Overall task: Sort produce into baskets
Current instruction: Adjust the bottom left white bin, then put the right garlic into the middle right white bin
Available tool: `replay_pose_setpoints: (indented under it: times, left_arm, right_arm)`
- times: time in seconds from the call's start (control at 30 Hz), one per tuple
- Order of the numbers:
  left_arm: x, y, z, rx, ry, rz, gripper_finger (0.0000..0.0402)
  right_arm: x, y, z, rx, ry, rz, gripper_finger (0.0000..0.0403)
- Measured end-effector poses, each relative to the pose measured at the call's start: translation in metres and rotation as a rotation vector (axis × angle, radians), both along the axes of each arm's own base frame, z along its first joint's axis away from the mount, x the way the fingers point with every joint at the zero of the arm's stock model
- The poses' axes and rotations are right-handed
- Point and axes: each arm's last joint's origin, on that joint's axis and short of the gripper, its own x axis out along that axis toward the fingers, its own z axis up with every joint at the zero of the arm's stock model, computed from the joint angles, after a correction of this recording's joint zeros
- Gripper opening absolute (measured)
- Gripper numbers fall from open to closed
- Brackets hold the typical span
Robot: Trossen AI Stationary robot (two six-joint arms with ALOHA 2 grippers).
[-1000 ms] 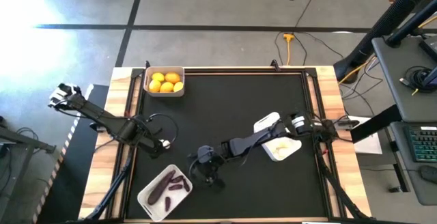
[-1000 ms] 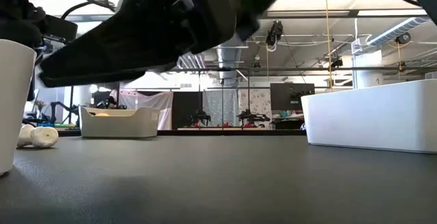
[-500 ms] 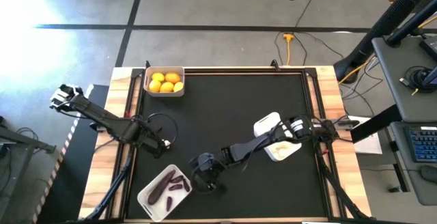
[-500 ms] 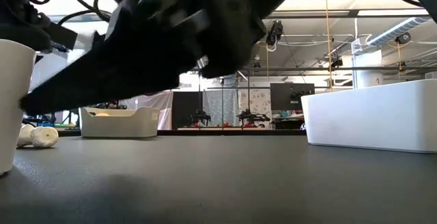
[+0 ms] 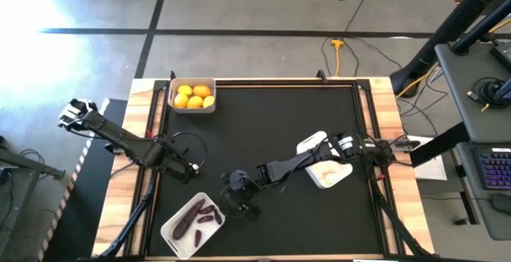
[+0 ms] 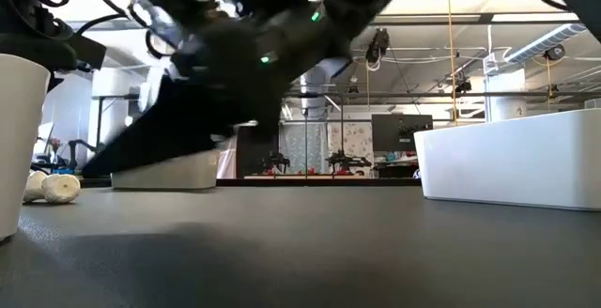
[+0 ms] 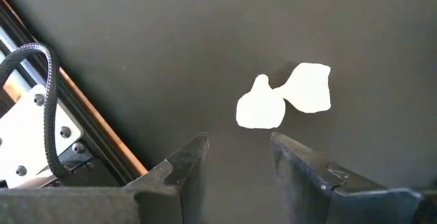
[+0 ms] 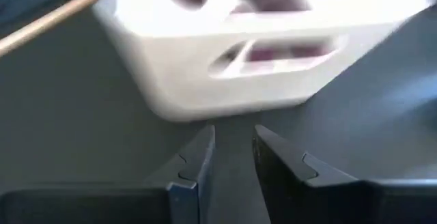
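Note:
The garlic bulbs (image 7: 262,108) are a long way from the garlic basket. I should move one to the mat's middle (image 5: 247,155) with my left gripper so that my right gripper can take it.
Two white garlic bulbs (image 7: 283,100) lie on the black mat, just ahead of my open left gripper (image 7: 239,152), which is at the table's left (image 5: 185,166). My right gripper (image 8: 233,138) is low over the mat at the near middle (image 5: 234,200). Its fingers stand a narrow gap apart with nothing between them, and they point at the end wall of the eggplant basket (image 8: 259,53). That basket (image 5: 172,232) stands at the near left and holds several purple eggplants (image 5: 192,216). The citrus basket (image 5: 194,106) stands at the far left. The garlic basket (image 5: 313,144) stands at the right, under the right arm.
Black metal rails (image 5: 148,134) frame the black mat. In the low view the eggplant basket's wall (image 6: 19,148) stands close at the left and the garlic basket (image 6: 512,158) at the right. The mat's far middle (image 5: 271,118) is bare.
My right gripper has moved a little toward the table's near edge and then left, closer to the eggplant basket. The baskets and the garlic bulbs have stayed where they were.

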Motion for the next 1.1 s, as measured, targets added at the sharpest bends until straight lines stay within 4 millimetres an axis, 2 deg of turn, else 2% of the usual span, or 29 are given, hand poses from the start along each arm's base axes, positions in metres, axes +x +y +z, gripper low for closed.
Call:
replay_pose_setpoints:
  times: [0.1, 0.2, 0.33, 0.43, 0.6, 0.8, 0.87, 0.97, 1.1]
  left_arm:
    - [0.001, 0.000, -0.001, 0.005, 0.010, -0.007, 0.0141]
    - [0.002, -0.001, -0.004, 0.013, 0.026, -0.007, 0.0141]
    - [0.005, -0.002, -0.008, 0.026, 0.053, -0.012, 0.0141]
    - [0.012, -0.005, -0.012, 0.018, 0.043, -0.066, 0.0138]
    - [0.030, -0.014, -0.020, -0.015, -0.037, -0.159, 0.0128]
    - [0.033, -0.013, -0.028, 0.017, 0.010, -0.186, 0.0128]
    - [0.035, -0.012, -0.029, 0.032, 0.012, -0.182, 0.0129]
    - [0.038, -0.008, -0.030, 0.032, 0.008, -0.162, 0.0142]
    - [0.044, -0.004, -0.031, 0.021, -0.021, -0.171, 0.0179]
  right_arm:
    - [0.012, -0.005, -0.007, 0.136, -0.079, -0.087, 0.0084]
    - [0.015, -0.002, -0.012, 0.268, -0.086, -0.022, 0.0076]
    - [0.017, 0.007, -0.008, 0.303, -0.094, 0.056, 0.0066]
    - [0.017, 0.010, -0.009, 0.263, -0.107, 0.089, 0.0060]
    - [0.010, 0.004, -0.017, 0.182, 0.007, 0.090, 0.0054]
    - [0.003, -0.018, -0.001, 0.090, 0.120, -0.012, 0.0052]
    - [0.001, -0.022, 0.000, 0.079, 0.152, -0.050, 0.0053]
    - [-0.004, -0.027, -0.006, 0.061, 0.218, -0.086, 0.0054]
    - [-0.007, -0.035, -0.012, 0.031, 0.242, -0.113, 0.0054]
